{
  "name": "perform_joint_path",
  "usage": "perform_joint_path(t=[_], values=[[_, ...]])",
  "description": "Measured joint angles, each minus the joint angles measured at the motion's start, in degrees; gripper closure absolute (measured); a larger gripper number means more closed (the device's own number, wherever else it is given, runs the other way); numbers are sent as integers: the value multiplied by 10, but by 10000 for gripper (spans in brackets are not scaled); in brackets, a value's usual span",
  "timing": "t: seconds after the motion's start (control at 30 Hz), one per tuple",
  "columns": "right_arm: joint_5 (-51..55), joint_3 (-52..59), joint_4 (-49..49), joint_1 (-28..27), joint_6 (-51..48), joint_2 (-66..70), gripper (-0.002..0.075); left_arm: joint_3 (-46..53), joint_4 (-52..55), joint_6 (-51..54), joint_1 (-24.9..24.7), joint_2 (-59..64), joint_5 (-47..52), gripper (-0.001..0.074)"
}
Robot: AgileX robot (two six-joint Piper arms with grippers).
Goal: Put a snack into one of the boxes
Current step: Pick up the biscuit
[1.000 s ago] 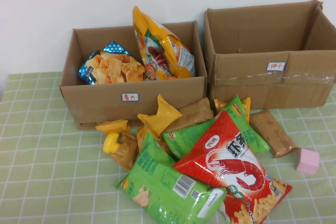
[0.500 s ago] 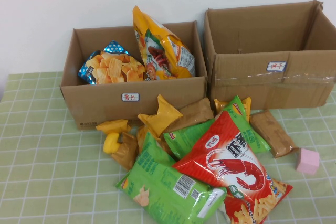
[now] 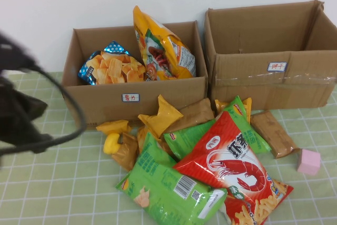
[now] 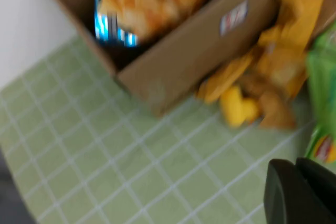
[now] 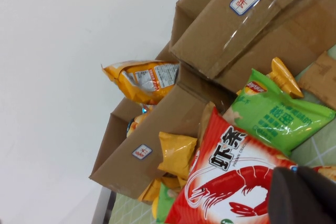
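Note:
My left gripper should keep going toward that packet's loose end and close there, as the yellow packet at the heap's edge (image 3: pixel 114 127) is uncovered beside open cloth.
Several snack bags lie in a heap in front of two open cardboard boxes. The left box (image 3: pixel 105 98) holds an orange bag (image 3: pixel 163 46) and a blue bag of chips (image 3: pixel 113 67). The right box (image 3: pixel 253 77) looks empty. A red prawn-cracker bag (image 3: pixel 231 167) and a green bag (image 3: pixel 163 188) lie nearest me. My left arm (image 3: pixel 21 119) shows blurred at the far left, beside the left box. My left gripper (image 4: pixel 296 182) is shut and empty over the green cloth near the small yellow packets (image 4: pixel 236 106). My right gripper (image 5: pixel 302 192) is shut and empty, in front of the heap and out of the high view.
A pink block (image 3: pixel 308 162) sits at the right on the green checked cloth (image 3: pixel 52 193). Brown packets (image 3: pixel 273 133) and yellow packets (image 3: pixel 160 117) lie between the boxes and the big bags. A white wall stands behind the boxes.
My left arm has come into the high view at the far left, blurred with motion. The snacks and boxes have not moved.

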Motion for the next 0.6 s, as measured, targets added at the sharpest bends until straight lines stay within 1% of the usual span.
perform_joint_path(t=[0.07, 0.13, 0.27, 0.43, 0.53, 0.6], values=[[-1, 0, 0, 0, 0, 0, 728, -9, 82, -79, -37, 36, 0, 736], [-1, 0, 0, 0, 0, 0, 728, -16, 139, -145, -72, 68, 0, 736], [-1, 0, 7, 0, -1, 0, 728, -25, 230, -266, -128, 117, -7, 736], [-2, 0, 10, 0, -1, 0, 728, -43, 306, -393, -166, 181, -16, 736], [-2, 0, 10, 0, -1, 0, 728, -62, 324, -437, -177, 220, -23, 735], [-2, 0, 10, 0, -1, 0, 728, -77, 324, -462, -177, 244, -26, 717]])
